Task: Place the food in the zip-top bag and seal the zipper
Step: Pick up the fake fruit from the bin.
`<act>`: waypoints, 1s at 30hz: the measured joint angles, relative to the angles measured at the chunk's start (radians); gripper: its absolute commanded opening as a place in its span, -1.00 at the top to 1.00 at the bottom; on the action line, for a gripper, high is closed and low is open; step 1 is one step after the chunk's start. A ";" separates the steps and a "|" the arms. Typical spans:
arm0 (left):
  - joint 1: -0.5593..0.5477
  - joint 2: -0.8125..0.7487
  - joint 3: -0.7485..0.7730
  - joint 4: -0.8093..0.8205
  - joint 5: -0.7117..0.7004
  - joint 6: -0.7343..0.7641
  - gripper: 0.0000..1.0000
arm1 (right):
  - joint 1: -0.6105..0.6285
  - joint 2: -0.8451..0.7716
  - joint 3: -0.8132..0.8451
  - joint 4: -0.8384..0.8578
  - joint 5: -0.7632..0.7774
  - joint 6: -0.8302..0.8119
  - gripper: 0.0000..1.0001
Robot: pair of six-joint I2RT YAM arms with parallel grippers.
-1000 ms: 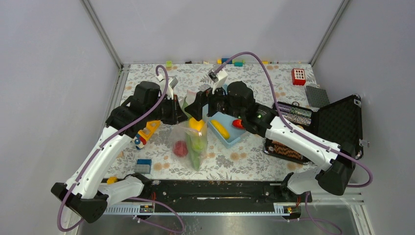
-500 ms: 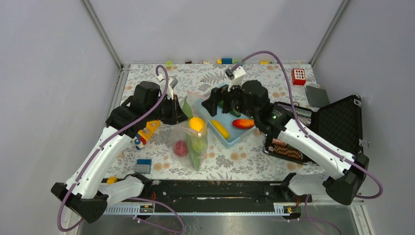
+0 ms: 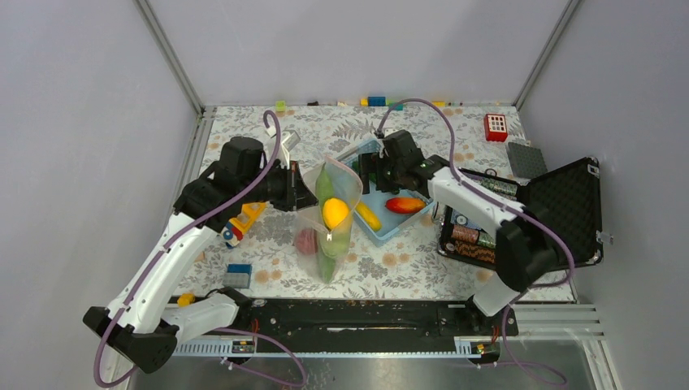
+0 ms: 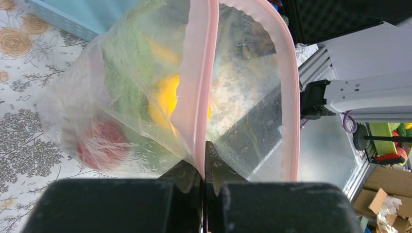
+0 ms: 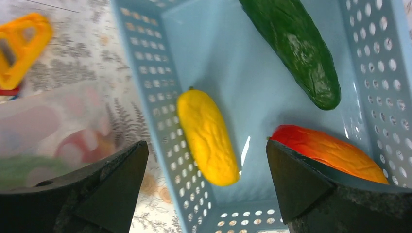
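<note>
I expect the plump yellow vegetable (image 3: 368, 217) to slip down beside the lemon when I lower it in, because the bag's opening (image 3: 342, 182) is spread wide.
My left gripper (image 4: 205, 167) is shut on the pale pink zipper (image 4: 199, 87) of the clear zip-top bag (image 3: 329, 213) and holds its mouth up and open. Inside the bag are a yellow lemon (image 3: 335, 213), a long green pod (image 3: 324, 184) and a red fruit (image 3: 305, 241). My right gripper (image 5: 206, 182) is open and empty above the light blue mesh basket (image 5: 228, 58). In the basket lie a short, plump yellow vegetable (image 5: 209, 136), a green cucumber (image 5: 296, 48) and a red-orange fruit (image 5: 330, 150). The right gripper also shows in the top view (image 3: 375, 166).
A yellow and red toy (image 3: 242, 221) lies left of the bag. A blue block (image 3: 238, 275) sits near the front. An open black case (image 3: 561, 211) stands at the right. A red block (image 3: 496, 127) and a grey plate (image 3: 526, 158) lie far right. Small blocks line the back edge.
My right gripper has left the bag mouth and moved right and back over the basket. The left gripper has barely moved and still holds the bag upright with the lemon inside.
</note>
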 measured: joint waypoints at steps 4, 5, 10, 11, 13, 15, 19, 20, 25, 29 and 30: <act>0.000 -0.003 0.000 0.009 0.026 0.000 1.00 | -0.028 0.124 0.030 -0.037 -0.002 0.021 -0.98; 0.000 -0.005 0.000 0.011 0.029 0.000 1.00 | -0.032 0.143 0.036 -0.042 -0.002 0.023 -0.98; 0.000 -0.014 0.000 0.022 0.035 0.000 1.00 | -0.036 0.222 0.086 -0.055 -0.003 0.019 -0.96; 0.000 -0.014 0.000 0.022 0.036 0.001 1.00 | -0.036 0.232 0.090 -0.054 -0.006 0.017 -0.96; 0.000 -0.014 0.000 0.022 0.037 0.002 1.00 | -0.036 0.249 0.094 -0.054 -0.026 0.009 -0.95; 0.000 -0.014 0.000 0.022 0.038 0.002 1.00 | -0.036 0.263 0.095 -0.055 -0.040 -0.003 -0.95; 0.000 -0.014 -0.001 0.022 0.043 0.003 1.00 | -0.036 0.277 0.095 -0.055 -0.071 -0.037 -0.95; 0.000 -0.014 -0.001 0.022 0.044 0.003 1.00 | -0.036 0.278 0.095 -0.054 -0.083 -0.050 -0.94; 0.000 -0.014 -0.008 0.025 0.045 0.003 1.00 | -0.036 0.283 0.094 -0.041 -0.153 -0.109 -0.90; 0.000 -0.014 -0.015 0.024 0.045 0.003 1.00 | -0.036 0.304 0.094 -0.039 -0.198 -0.141 -0.88; 0.000 -0.014 -0.016 0.024 0.045 0.003 1.00 | -0.036 0.312 0.093 -0.039 -0.204 -0.146 -0.88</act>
